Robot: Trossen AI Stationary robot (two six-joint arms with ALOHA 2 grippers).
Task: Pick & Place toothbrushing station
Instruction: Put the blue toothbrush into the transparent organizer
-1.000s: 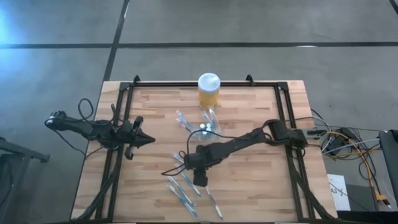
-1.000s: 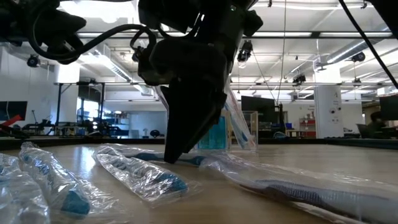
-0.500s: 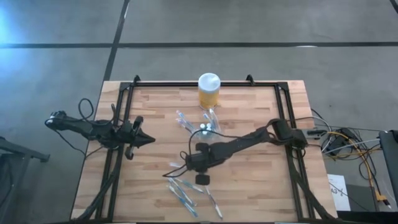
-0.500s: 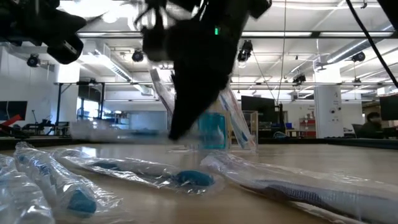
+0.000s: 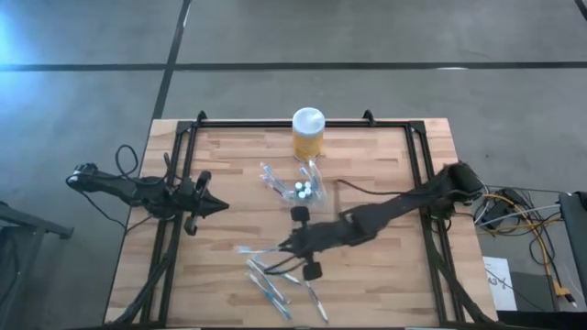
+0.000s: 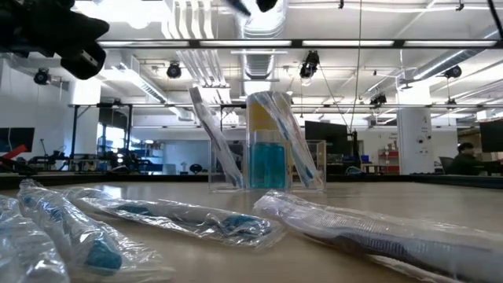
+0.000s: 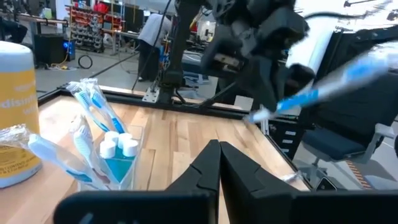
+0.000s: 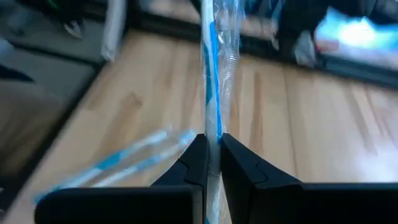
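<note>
The wrapped toothbrush (image 5: 260, 249) is level along the fingers of my right gripper, so my left gripper should grab its loose end (image 5: 242, 249) before it stands the toothbrush in the toothbrushing station.
The toothbrushing station (image 5: 304, 190) is a clear holder standing on the wood near the table's middle, with wrapped brushes stuck in it; it also shows in the low view (image 6: 267, 157) and the left wrist view (image 7: 118, 158). My right gripper (image 5: 285, 247) hangs above the table, nearer the front edge than the station, shut on a wrapped toothbrush (image 5: 257, 248). My left gripper (image 5: 218, 206) waits shut at the table's left, pointing level. My right gripper pinches the wrapped toothbrush (image 8: 214, 74) between its two fingers by one end of the wrap (image 8: 212, 132). The fingers (image 8: 198, 155) slant down from the table's right and lie along the brush. It sticks out past them toward the table's left, lifted clear.
A yellow jar with a white lid (image 5: 308, 133) stands at the far edge behind the station. Several loose wrapped toothbrushes (image 5: 275, 284) lie near the front edge, below and beside my right gripper (image 6: 181, 216). A black frame (image 5: 183, 165) rims the table.
My right gripper has risen from the table, out of the top of the low view, and tipped from pointing steeply down to slanting toward the table's left. One wrapped toothbrush has come up with it, lifted clear; a neighbouring brush slid a little.
</note>
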